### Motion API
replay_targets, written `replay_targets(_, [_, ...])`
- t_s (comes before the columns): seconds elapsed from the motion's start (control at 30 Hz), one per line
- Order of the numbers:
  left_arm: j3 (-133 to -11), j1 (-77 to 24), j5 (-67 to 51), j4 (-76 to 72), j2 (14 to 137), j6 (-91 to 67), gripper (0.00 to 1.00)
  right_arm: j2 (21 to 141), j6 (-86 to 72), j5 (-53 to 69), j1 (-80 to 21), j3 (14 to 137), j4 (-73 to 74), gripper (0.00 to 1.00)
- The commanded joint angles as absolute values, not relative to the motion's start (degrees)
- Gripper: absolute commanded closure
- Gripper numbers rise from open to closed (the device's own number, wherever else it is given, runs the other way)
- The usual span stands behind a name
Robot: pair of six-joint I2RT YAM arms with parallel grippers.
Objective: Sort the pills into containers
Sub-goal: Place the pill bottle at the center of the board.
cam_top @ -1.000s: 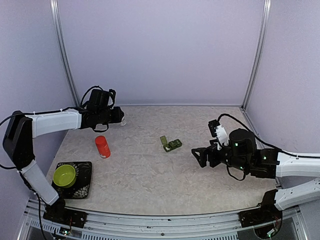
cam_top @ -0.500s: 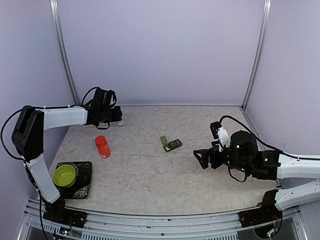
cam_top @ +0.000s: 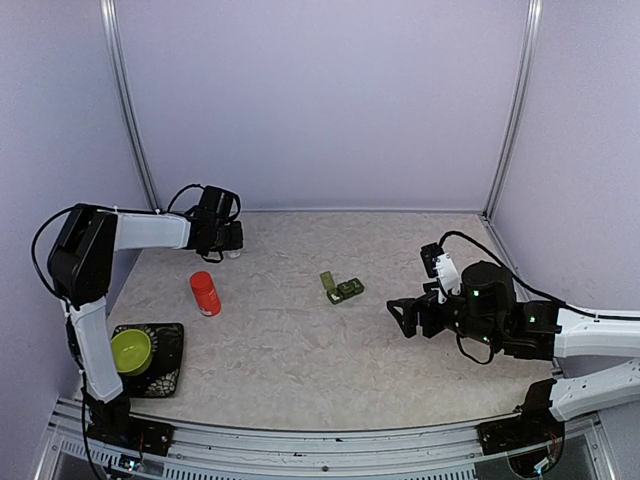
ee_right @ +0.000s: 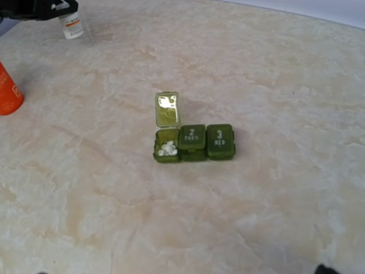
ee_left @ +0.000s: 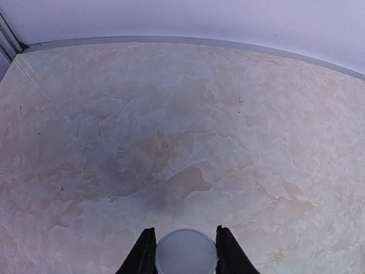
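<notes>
I should go on lowering my left gripper, with the small white bottle [cam_top: 234,253] upright over a clear spot [cam_top: 236,260] behind the red bottle, until the white bottle's base sits flat. Then I should let go.
The dark green pill box [cam_top: 342,289] lies mid-table, also in the right wrist view [ee_right: 194,142]. Its left cell is open with the lid [ee_right: 167,109] flipped back, and whitish pills [ee_right: 167,149] lie inside. The cells marked 2 and 3 are closed. My left gripper [cam_top: 232,240] is at the back left, shut on a small white bottle [ee_left: 185,251], whose round top sits between both fingers. The bottle [ee_right: 72,25] stands upright on or just above the table. My right gripper [cam_top: 400,315] is open and empty, right of the pill box and well short of it.
A red bottle [cam_top: 205,293] stands left of centre, also in the right wrist view [ee_right: 8,91]. A lime-green bowl [cam_top: 129,350] sits on a black tray [cam_top: 170,370] at the front left. Walls close the back and both sides.
My left gripper has drawn back toward the rear left with the white bottle and come down lower. The right arm shifted slightly right, then stayed still.
</notes>
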State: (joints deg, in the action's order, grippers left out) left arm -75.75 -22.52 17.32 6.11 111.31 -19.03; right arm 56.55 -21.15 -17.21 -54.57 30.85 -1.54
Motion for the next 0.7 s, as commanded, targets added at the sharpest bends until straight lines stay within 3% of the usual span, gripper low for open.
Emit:
replay_targets(0.0, [-78.2, -21.9, 22.7, 6.1, 113.6, -18.5, 0.82, 55.7, -21.9, -17.7, -54.0, 30.4, -1.4, 0.0])
replay_targets(0.4, [-78.2, -21.6, 27.6, 3.2, 118.7, -19.2, 0.79, 56.0, -22.1, -17.7, -54.0, 30.4, -1.2, 0.0])
replay_targets(0.57, [-77.6, -21.5, 27.3, 3.0, 118.6, -19.5, 0.58, 56.4, -22.0, -17.9, -54.0, 30.4, -1.5, 0.0])
replay_targets(0.67, [-77.6, -21.5, 27.0, 3.2, 118.5, -19.5, 0.54, 57.0, -21.9, -17.6, -54.0, 30.6, -1.7, 0.0])
